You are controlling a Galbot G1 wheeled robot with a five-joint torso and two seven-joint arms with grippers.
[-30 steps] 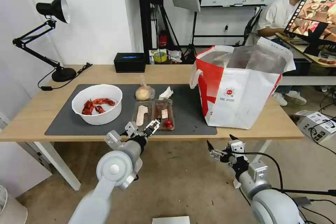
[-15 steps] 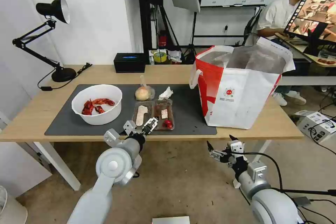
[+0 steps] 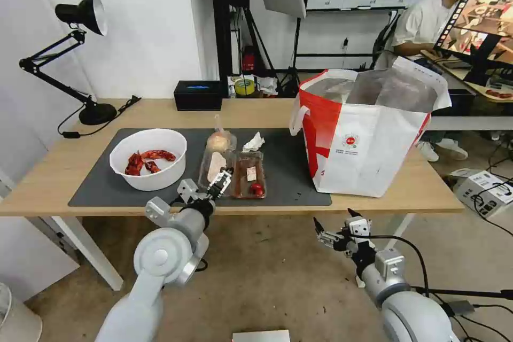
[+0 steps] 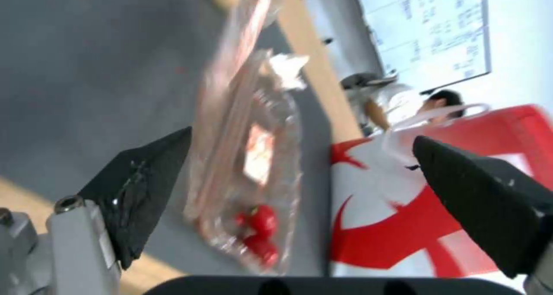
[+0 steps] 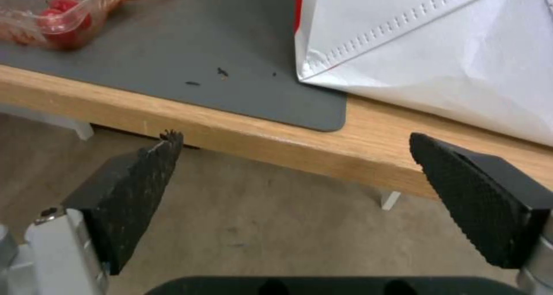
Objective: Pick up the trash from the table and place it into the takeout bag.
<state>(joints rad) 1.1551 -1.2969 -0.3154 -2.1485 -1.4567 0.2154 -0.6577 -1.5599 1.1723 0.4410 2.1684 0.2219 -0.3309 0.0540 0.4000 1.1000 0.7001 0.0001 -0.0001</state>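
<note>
My right gripper will bring up the clear hinged tray's halves (image 3: 249, 176) together when it lifts the tray, because both halves meet along a middle seam (image 3: 233, 172).
On the table's (image 3: 48, 171) dark mat (image 3: 288, 171) lies the trash: a white bowl (image 3: 148, 157) with red scraps, a bagged bun (image 3: 219, 140), a crumpled tissue (image 3: 254, 142) and a clear hinged tray (image 3: 250, 173). The tray's left half (image 3: 215, 163) stands tipped up. My left gripper (image 3: 206, 187) is open at the tray's near edge. In the left wrist view the tray (image 4: 253, 157) lies between the spread fingers of the left gripper (image 4: 300, 137). The takeout bag (image 3: 368, 133) stands open at the right. My right gripper (image 3: 334, 219) hangs open in front of the table's front edge, about level with the table top.
A black desk lamp (image 3: 80, 16) and a black box (image 3: 197, 95) stand at the back of the table. The right wrist view shows the table edge (image 5: 259, 131), the bag's lower corner (image 5: 432, 40) and crumbs on the mat. A person sits behind the bag.
My left gripper has moved up and a little to the left, at the tray's near edge. The tray's left half has tipped up from flat. The right arm has barely shifted.
</note>
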